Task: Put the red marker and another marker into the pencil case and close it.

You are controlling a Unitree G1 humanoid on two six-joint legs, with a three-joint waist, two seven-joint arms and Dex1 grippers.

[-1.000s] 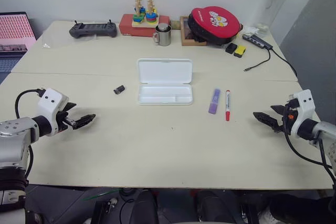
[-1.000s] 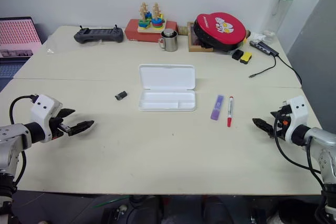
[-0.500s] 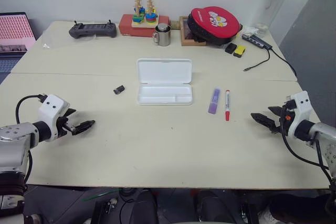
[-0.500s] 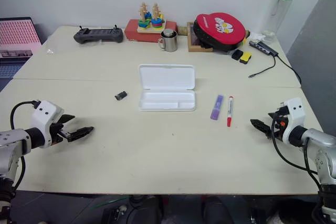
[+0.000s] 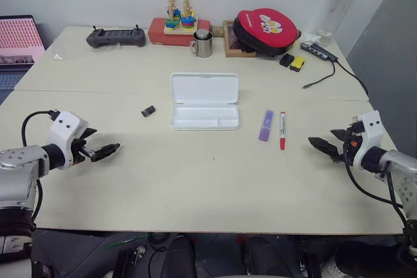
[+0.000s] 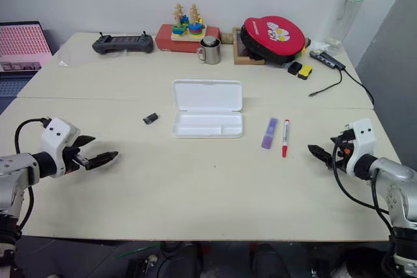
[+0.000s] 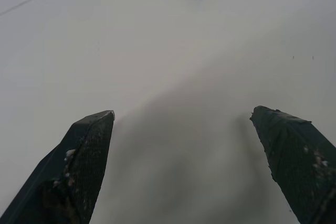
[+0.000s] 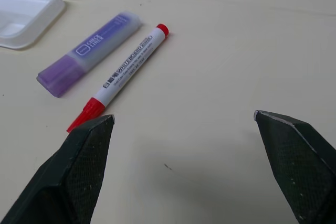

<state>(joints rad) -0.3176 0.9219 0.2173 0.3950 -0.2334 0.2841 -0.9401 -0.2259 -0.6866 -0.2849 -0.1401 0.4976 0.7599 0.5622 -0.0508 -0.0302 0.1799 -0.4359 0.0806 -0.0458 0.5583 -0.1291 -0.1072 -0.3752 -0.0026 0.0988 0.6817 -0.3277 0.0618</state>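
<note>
My gripper will lower the red marker (image 5: 283, 131) lengthwise, and the marker will lie flat along the hinge because the empty tray (image 5: 205, 116) is longer than the marker.
The white pencil case (image 5: 204, 101) lies open in the middle of the table, lid flat toward the back and tray empty. To its right lie the purple marker (image 5: 265, 125) and, beside it, the red marker (image 5: 282, 129), white-barrelled with a red cap; both also show in the right wrist view, the red marker (image 8: 122, 74) next to the purple marker (image 8: 88, 49). My right gripper (image 5: 324, 144) hovers open a short way right of the red marker, pointing at it. My left gripper (image 5: 103, 152) hovers open over bare table at the left, far from the case.
A small black cap-like object (image 5: 148, 111) lies left of the case. Along the back edge stand a controller (image 5: 116, 36), a red box with a toy (image 5: 177, 28), a metal mug (image 5: 202, 43), a round red case (image 5: 266, 30), a bottle (image 5: 342, 1) and a cable (image 5: 326, 69). A laptop (image 5: 19, 40) sits far left.
</note>
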